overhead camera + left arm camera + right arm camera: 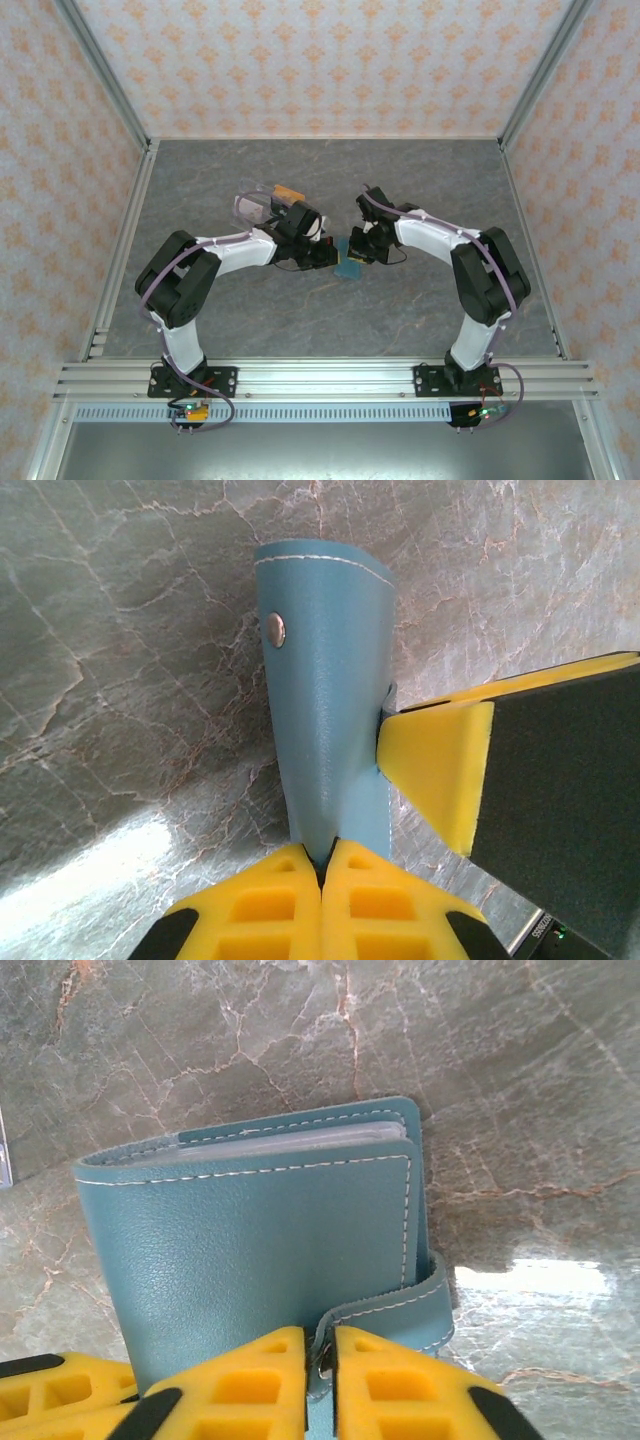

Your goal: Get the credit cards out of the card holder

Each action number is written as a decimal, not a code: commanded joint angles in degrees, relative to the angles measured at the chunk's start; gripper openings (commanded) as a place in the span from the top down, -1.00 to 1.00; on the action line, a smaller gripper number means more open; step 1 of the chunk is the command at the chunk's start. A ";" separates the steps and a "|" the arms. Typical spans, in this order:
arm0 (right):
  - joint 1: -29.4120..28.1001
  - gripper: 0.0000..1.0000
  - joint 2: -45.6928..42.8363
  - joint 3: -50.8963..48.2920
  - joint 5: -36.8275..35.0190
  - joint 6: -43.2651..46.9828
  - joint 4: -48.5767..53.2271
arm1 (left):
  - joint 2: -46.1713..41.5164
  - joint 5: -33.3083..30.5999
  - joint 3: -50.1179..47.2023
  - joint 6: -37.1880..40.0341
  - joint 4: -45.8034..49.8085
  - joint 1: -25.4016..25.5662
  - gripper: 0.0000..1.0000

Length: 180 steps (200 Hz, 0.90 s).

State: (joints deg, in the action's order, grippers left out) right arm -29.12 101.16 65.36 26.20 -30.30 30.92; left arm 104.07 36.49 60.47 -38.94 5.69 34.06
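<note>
My right gripper has hold of the strap's loose end and my left gripper is pinching the spine (325,730). Next, my left gripper lets go and moves back before the cover (260,1235) unfolds.
The teal-blue card holder (349,264) lies closed on the table between my two grippers. My left gripper (325,865) is shut on one edge of the card holder (330,680), well away from a metal snap stud (275,630) near the far end. My right gripper (320,1352) is shut on the closing strap (405,1310) that wraps round the front cover (260,1230). Pale grey edges (290,1138) show between the covers; I cannot tell whether they are credit cards or pockets. The right gripper's yellow finger (435,755) touches the holder's side in the left wrist view.
A clear plastic tray (255,207) stands just behind the left gripper (322,254), with an orange-brown card (290,192) at its right end. Patterned walls enclose the grey marble table (330,320) on three sides. The right gripper (364,250) sits close to the left one.
</note>
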 commanded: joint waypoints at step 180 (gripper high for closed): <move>2.11 0.69 -1.08 -2.98 -6.42 4.70 -0.15 | -8.27 -18.96 3.35 -5.91 8.97 -0.35 -0.47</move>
State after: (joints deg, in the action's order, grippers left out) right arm -28.08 100.55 61.32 19.33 -28.23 31.40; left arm 98.78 24.53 62.08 -42.65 12.69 34.02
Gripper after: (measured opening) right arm 0.210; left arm 0.710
